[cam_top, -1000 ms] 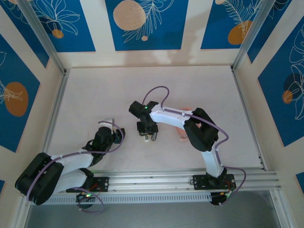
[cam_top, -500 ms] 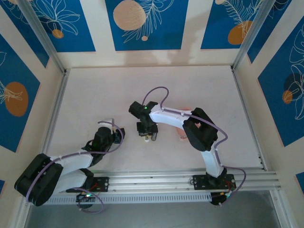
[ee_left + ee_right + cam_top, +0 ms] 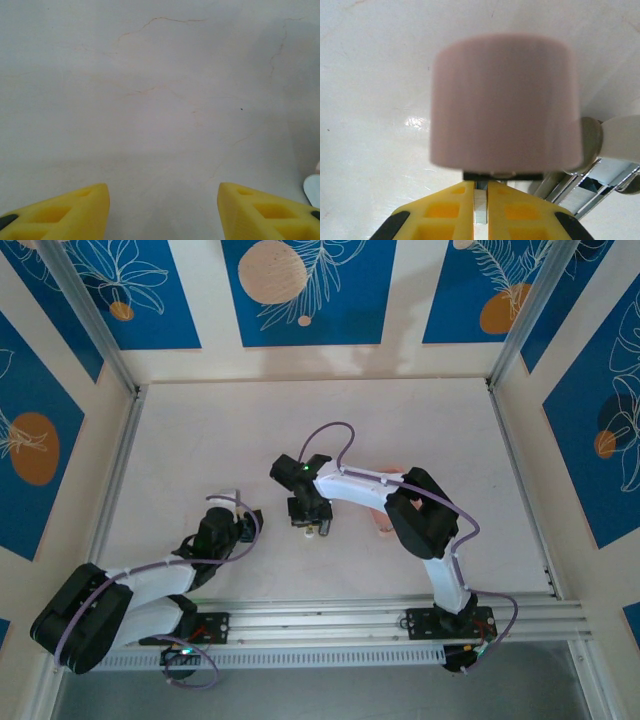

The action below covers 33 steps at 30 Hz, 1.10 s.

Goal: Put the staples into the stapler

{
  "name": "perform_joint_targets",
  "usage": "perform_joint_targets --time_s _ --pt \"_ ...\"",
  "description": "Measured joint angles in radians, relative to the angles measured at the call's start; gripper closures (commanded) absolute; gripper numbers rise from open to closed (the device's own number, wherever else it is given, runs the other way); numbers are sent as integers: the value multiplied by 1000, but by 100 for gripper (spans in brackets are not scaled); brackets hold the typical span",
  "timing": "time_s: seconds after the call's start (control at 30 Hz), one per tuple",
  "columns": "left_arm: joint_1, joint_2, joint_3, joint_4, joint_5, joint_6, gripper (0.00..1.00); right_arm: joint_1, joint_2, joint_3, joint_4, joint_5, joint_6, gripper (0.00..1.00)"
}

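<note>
The stapler's pink top [image 3: 505,102] is in the way of the staples and the silver magazine lies off beside it, so my right gripper should move back and go around to the magazine [image 3: 574,196].
In the right wrist view my right gripper [image 3: 480,186] is shut on the staples [image 3: 480,209], a small grey metal strip standing upright between the yellow fingers. Just beyond the fingertips is the pink stapler [image 3: 505,105], blurred and very close, its silver metal magazine [image 3: 592,182] sticking out to the right. From above, the right gripper [image 3: 306,518] points down over the stapler [image 3: 313,531] near the table's middle. My left gripper [image 3: 163,200] is open above bare table, and it rests low at the near left [image 3: 250,522].
A pink tray [image 3: 385,527] peeks out from under the right forearm. A white and pink object [image 3: 314,186] shows at the right edge of the left wrist view. Metal rails [image 3: 118,475] line the table's sides.
The right jaws have closed the last bit onto the staples, and the right gripper has stayed in place. The left arm has not moved.
</note>
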State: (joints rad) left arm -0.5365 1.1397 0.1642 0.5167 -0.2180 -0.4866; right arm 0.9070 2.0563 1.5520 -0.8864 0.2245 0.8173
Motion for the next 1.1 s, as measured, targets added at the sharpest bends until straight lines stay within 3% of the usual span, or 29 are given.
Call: perform_joint_targets --time_s 1.1 --pt "0 0 0 0 1 0 40 45 13 111 -115 95 -20 87"
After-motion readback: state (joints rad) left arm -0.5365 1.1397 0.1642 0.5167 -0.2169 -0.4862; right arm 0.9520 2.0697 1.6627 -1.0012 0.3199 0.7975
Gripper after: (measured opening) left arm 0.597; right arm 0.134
